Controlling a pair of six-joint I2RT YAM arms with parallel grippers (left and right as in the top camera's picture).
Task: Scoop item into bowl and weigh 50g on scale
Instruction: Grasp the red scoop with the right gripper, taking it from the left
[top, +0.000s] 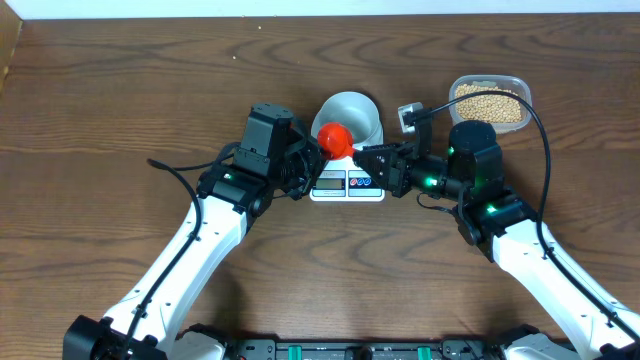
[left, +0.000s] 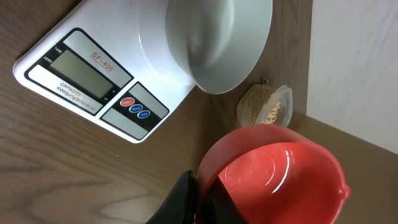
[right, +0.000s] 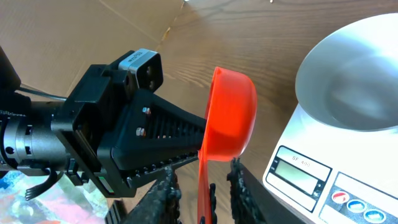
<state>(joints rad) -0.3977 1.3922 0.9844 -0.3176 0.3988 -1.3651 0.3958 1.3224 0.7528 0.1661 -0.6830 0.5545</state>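
Observation:
The scoop's rim (right: 208, 134) is in the grip of my left gripper, so next my right gripper closes on the thin handle (right: 204, 186) before my left gripper opens to let the scoop go.
An empty white bowl (top: 350, 115) stands on the white scale (top: 347, 184) at the table's middle. A red scoop (top: 335, 137), empty inside (left: 280, 180), hangs over the scale's left front. My left gripper (top: 312, 160) is shut on the scoop's rim (left: 202, 199). From the right, my right gripper (right: 203, 186) straddles the scoop's thin handle (right: 205, 168), with a gap showing on each side of it. The tan beans (top: 489, 102) lie in a clear tub at the back right.
The bean tub (left: 264, 106) stands behind and to the right of the scale, close to the right arm's elbow. The scale's display and buttons (right: 311, 180) face the front. Black cables trail beside both arms. The left arm's body (right: 124, 137) fills the space left of the scoop.

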